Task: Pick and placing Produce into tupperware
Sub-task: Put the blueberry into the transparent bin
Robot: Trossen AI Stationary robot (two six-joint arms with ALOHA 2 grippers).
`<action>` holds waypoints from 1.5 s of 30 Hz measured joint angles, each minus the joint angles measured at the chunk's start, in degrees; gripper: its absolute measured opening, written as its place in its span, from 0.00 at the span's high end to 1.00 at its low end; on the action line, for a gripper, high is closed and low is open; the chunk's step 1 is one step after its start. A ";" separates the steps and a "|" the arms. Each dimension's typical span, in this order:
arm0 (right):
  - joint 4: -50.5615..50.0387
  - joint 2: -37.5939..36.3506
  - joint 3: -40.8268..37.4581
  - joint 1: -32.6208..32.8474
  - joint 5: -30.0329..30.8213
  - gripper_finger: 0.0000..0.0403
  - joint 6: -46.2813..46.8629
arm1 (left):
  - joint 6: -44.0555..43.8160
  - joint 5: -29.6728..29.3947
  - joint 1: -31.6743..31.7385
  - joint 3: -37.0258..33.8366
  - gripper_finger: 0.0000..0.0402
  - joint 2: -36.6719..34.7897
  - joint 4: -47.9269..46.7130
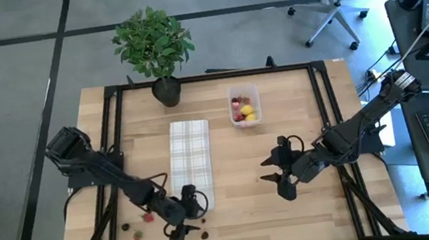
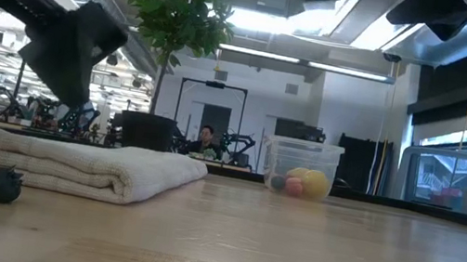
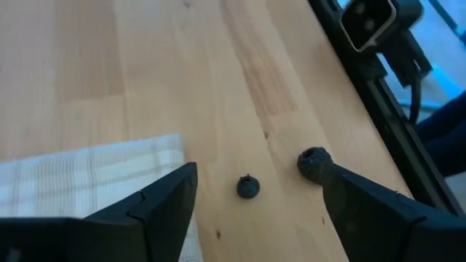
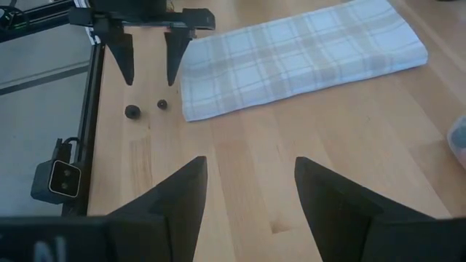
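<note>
The dark piece (image 2: pixel 1 184) next to the checked cloth is far from my right gripper, so my left gripper should pick it up first and bring it to the clear tupperware (image 1: pixel 244 106).
The produce still on the table lies near the near-left corner: two dark pieces (image 3: pixel 248 187) (image 3: pixel 314 164) and some red and dark ones (image 1: pixel 148 217) farther left. My left gripper (image 3: pixel 258 182) hovers open above the two dark pieces, next to the near end of the checked cloth (image 1: pixel 191 161). One dark piece (image 2: pixel 1 184) rests on the wood in the low view. The clear tupperware (image 1: pixel 244 106) stands at the far middle of the table with yellow, red and pink pieces inside. My right gripper (image 1: pixel 273 177) waits open, right of centre.
A potted plant (image 1: pixel 154 48) stands at the far edge, left of the tupperware. The folded checked cloth (image 4: pixel 306 54) lies between the produce and the container. A black frame rail (image 3: pixel 378 94) runs along the table's near edge. Bare wood lies between the two grippers.
</note>
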 joint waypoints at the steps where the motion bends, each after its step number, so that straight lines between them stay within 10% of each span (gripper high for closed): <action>1: 0.00 0.00 0.00 0.00 -0.02 0.48 0.00 | 0.88 -0.10 -0.27 0.00 0.31 0.00 0.01; 45: -0.04 0.00 0.00 -0.02 -0.03 0.48 -0.06 | 5.08 -4.00 -1.50 0.09 0.64 10.58 7.45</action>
